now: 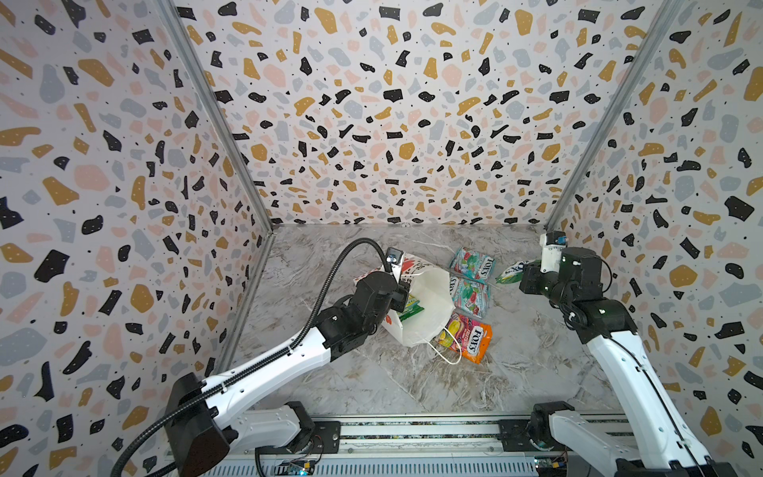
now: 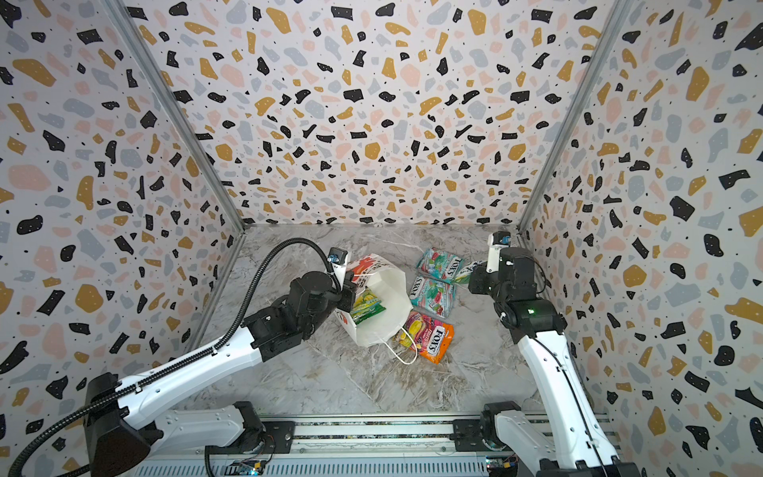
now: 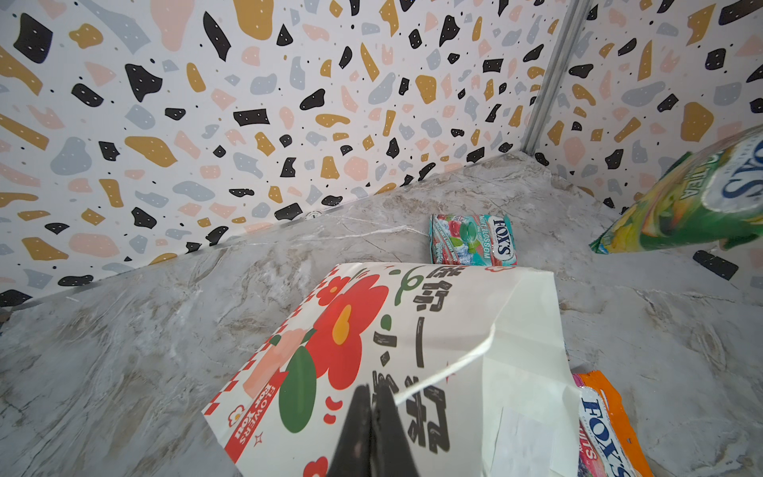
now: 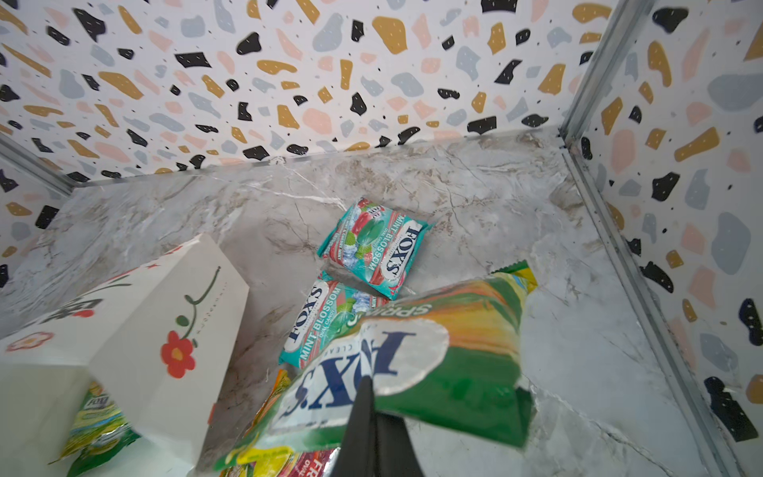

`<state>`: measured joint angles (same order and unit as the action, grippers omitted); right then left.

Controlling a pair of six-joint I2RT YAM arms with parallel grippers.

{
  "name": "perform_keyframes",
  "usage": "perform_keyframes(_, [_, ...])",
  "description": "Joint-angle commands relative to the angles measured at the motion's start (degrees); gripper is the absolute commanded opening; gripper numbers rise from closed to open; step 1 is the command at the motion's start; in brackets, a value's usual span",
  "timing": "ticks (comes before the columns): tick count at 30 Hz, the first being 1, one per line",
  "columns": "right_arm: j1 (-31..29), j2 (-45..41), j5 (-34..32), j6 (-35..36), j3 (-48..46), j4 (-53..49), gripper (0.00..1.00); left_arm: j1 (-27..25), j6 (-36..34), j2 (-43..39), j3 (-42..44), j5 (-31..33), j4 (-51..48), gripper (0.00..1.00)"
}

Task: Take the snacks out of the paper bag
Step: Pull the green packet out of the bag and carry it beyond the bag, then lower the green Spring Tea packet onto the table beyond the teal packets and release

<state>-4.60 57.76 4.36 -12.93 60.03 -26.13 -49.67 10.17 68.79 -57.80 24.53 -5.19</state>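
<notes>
I keep lowering the green FOX'S pouch (image 1: 511,272) with my right gripper and let go there, as it is clear of the bag and there is open marble (image 1: 511,296) beside the teal-and-red pouches.
The white paper bag (image 1: 427,305) lies tilted on the marble floor, its mouth open toward the top views. My left gripper (image 1: 402,294) (image 3: 373,390) is shut on one of the bag's white cord handles, which comes out of the jaws. A yellow-green pouch (image 2: 367,305) still lies inside the bag. Right of the bag, off the floor, a green FOX'S pouch (image 1: 511,272) (image 4: 433,363) hangs with my right gripper (image 1: 523,274) (image 4: 365,384) shut on it. On the floor lie two teal-and-red pouches (image 1: 472,264) (image 1: 470,295) and an orange-pink one (image 1: 468,336).
Terrazzo-print walls close in the marble floor (image 1: 371,371) at the back and on both sides. The bag's other cord handle (image 1: 448,355) loops onto the floor near the orange-pink pouch. A metal rail (image 1: 413,433) runs along the front edge between the arm bases.
</notes>
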Motion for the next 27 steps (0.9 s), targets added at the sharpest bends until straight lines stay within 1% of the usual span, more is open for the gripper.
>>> perform_keyframes(1, [5.46, 2.1, 8.61, 0.08, -2.6, 12.71, 0.0, 0.1, 0.63, -0.37, -1.17, 0.81, 0.61, 0.0])
perform_keyframes(6, [11.62, 9.45, 13.02, -1.2, -5.28, 24.02, 0.0, 0.06, 0.68, -0.58, -1.19, 0.77, 0.57, 0.0])
perform_keyframes(8, [13.44, 13.54, 16.02, -1.78, -4.88, 28.03, 0.0, 0.06, 0.71, -0.68, -1.19, 0.78, 0.57, 0.0])
perform_keyframes(11, [15.55, 19.72, 20.04, -2.71, -3.56, 34.51, 0.0, 0.07, 0.62, -0.86, -1.2, 1.07, 0.57, 0.0])
perform_keyframes(15, [16.88, 27.96, 21.69, -2.78, -1.24, 42.46, 0.0, 0.02, 0.55, -1.08, -1.17, 1.47, 0.62, 0.0])
perform_keyframes(17, [17.87, 32.67, 24.39, -3.1, -0.62, 46.38, 0.0, 0.09, 0.55, -1.21, -1.06, 1.53, 0.7, 0.0])
perform_keyframes(18, [18.53, 34.87, 25.77, -3.69, -0.04, 47.31, 0.0, 0.03, 0.55, -1.29, -1.08, 1.48, 0.79, 0.0])
perform_keyframes(20, [20.18, 39.66, 30.13, -3.98, 1.7, 46.08, 0.0, 0.09, 0.55, -1.38, -0.99, 1.59, 0.75, 0.0])
perform_keyframes(22, [21.17, 42.14, 32.08, -3.95, 1.84, 44.55, 0.0, 0.09, 0.5, -1.38, -1.06, 1.61, 0.69, 0.0])
perform_keyframes(24, [21.54, 43.11, 31.84, -3.87, 0.52, 43.78, 0.0, 0.07, 0.55, -1.47, -1.02, 1.66, 0.77, 0.0])
perform_keyframes(27, [21.56, 43.81, 29.49, -3.02, -1.09, 41.67, 0.0, 0.02, 0.8, -1.56, -0.76, 1.38, 1.12, 0.0])
